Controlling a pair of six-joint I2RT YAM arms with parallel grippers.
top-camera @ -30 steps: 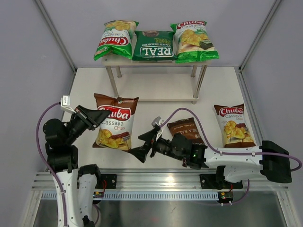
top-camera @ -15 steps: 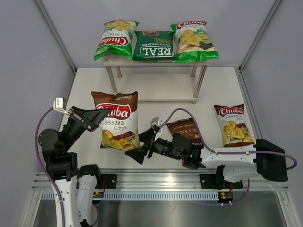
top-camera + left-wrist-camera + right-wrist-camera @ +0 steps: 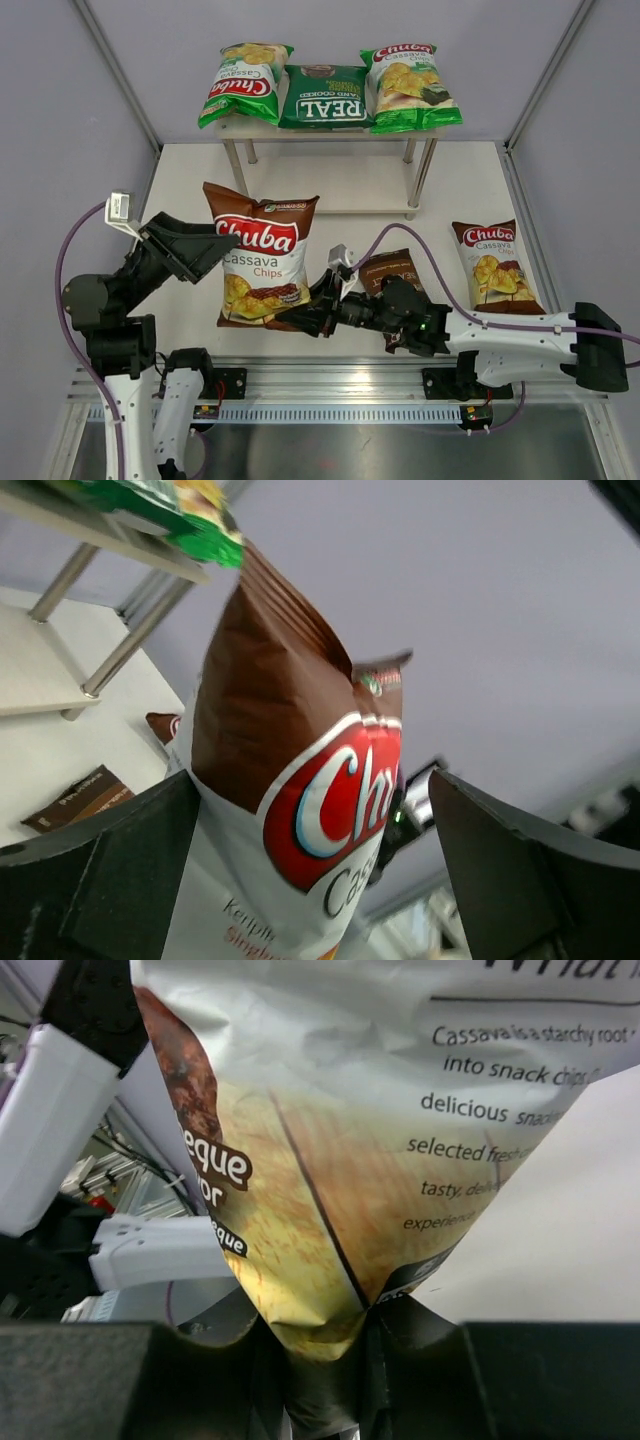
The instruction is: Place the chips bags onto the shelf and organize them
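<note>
My left gripper should hold the Chuba bag by its side (image 3: 228,268) while my right gripper takes the bag's bottom squarely, because my right gripper is pinching the bag crooked by its bottom corner (image 3: 297,303).
A brown-and-white Chuba bag (image 3: 262,265) hangs upright above the table, its bottom seam pinched in my shut right gripper (image 3: 300,318). The right wrist view shows the bag's (image 3: 330,1160) lower corner squeezed between the jaws of the right gripper (image 3: 335,1360). My left gripper (image 3: 205,250) stands open at the bag's left edge. In its wrist view the bag (image 3: 300,810) sits between wide jaws. The shelf (image 3: 300,133) carries a light-green Chuba (image 3: 243,82), the REAL bag (image 3: 323,97) and another light-green Chuba (image 3: 408,87) on top.
A second brown-and-white Chuba bag (image 3: 493,265) lies flat at the right of the table. A dark-brown bag (image 3: 395,270) lies partly under my right arm. The shelf's lower board (image 3: 330,175) holds nothing. Grey walls close in on both sides.
The left gripper has opened and let go of the bag's left edge. The right gripper has closed on the bag's bottom seam. The bag has shifted right and stands more upright.
</note>
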